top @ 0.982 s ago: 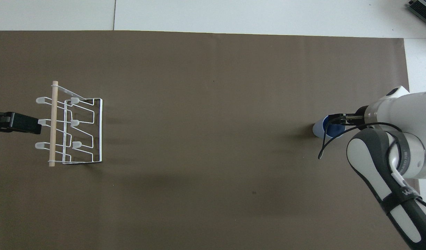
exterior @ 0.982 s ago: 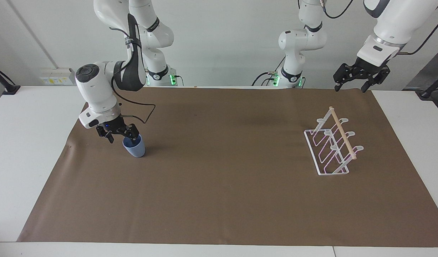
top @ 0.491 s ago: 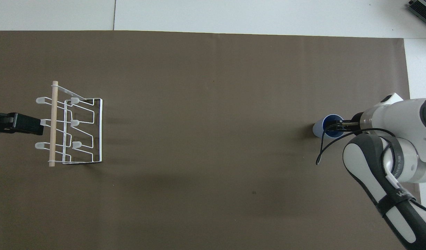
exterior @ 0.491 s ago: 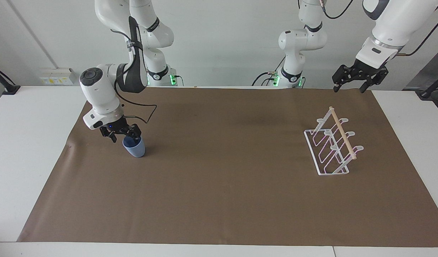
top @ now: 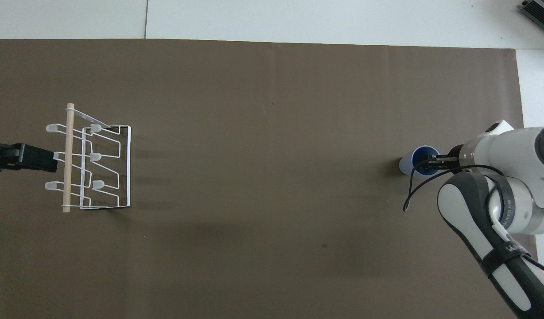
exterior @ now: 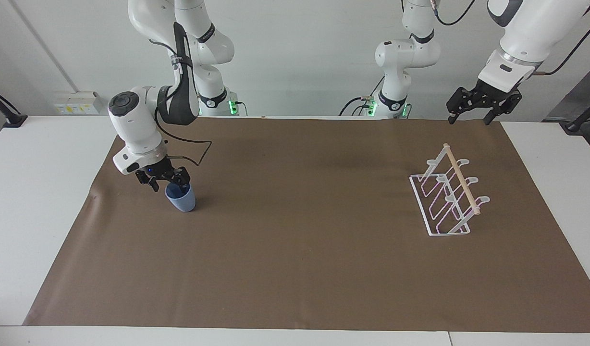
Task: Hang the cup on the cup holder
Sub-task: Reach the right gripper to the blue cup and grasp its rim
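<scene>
I expect the cup to tip sideways, with its base toward my left gripper, when I turn it, because one finger of my right gripper goes into the cup's opening (top: 425, 159) and the other stays outside, pinching the rim.
The light blue cup (exterior: 181, 201) stands upright on the brown mat toward the right arm's end of the table; it also shows in the overhead view (top: 407, 164). My right gripper (exterior: 167, 183) is open at the cup's rim, one finger over the cup's mouth and the other outside it (top: 431, 160). The white wire cup holder (exterior: 446, 194) with its wooden rod stands empty toward the left arm's end (top: 92, 159). My left gripper (exterior: 470, 117) is open and empty, held high beside the holder (top: 41, 158), and waits.
The brown mat (exterior: 295, 250) covers most of the white table. The right arm's black cable (top: 411, 190) hangs beside the cup.
My right gripper has lowered a little at the cup's rim and its wrist has tilted. The cup has stayed in place. The left gripper has hardly moved.
</scene>
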Controlling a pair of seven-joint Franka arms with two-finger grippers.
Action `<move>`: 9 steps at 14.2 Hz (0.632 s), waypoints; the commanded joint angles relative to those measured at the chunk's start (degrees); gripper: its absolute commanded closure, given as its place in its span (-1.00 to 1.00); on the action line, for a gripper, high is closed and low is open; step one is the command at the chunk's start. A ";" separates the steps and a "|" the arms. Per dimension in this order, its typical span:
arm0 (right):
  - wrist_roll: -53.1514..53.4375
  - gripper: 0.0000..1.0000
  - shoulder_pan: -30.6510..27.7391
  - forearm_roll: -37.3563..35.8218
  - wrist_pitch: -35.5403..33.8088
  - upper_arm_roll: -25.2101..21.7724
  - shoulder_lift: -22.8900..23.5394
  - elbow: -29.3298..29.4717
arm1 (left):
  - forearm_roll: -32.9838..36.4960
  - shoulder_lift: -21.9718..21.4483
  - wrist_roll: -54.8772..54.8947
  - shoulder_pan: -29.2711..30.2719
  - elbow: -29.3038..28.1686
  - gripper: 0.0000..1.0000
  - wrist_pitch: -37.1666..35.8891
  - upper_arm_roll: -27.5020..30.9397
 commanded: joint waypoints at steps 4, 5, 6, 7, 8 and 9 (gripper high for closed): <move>-0.40 1.00 -0.46 1.11 0.62 0.11 -1.39 -1.63 | 1.08 -1.27 -0.92 -1.08 -1.32 -1.00 -0.30 0.64; -0.40 1.00 -0.46 1.11 0.62 0.11 -1.39 -1.63 | 1.08 -1.27 -0.92 -1.08 -1.32 -1.00 -0.30 0.64; -0.40 1.00 -0.46 1.03 0.70 0.11 -1.39 -1.63 | 1.08 -1.27 -0.92 -1.08 -1.32 -1.00 -0.30 0.64; -0.40 1.00 -0.46 1.11 0.88 0.11 -1.39 -1.63 | 1.08 -1.27 -0.92 -1.08 -1.32 -1.00 -0.30 0.64; -0.40 1.00 -0.46 1.11 0.97 0.11 -1.39 -1.63 | 1.08 -1.27 -0.92 -1.08 -1.32 -1.00 -0.21 0.64; -0.40 1.00 -0.46 1.11 0.97 0.11 -1.39 -1.55 | 1.08 -1.27 -0.92 -1.08 -1.32 -1.00 -0.30 0.64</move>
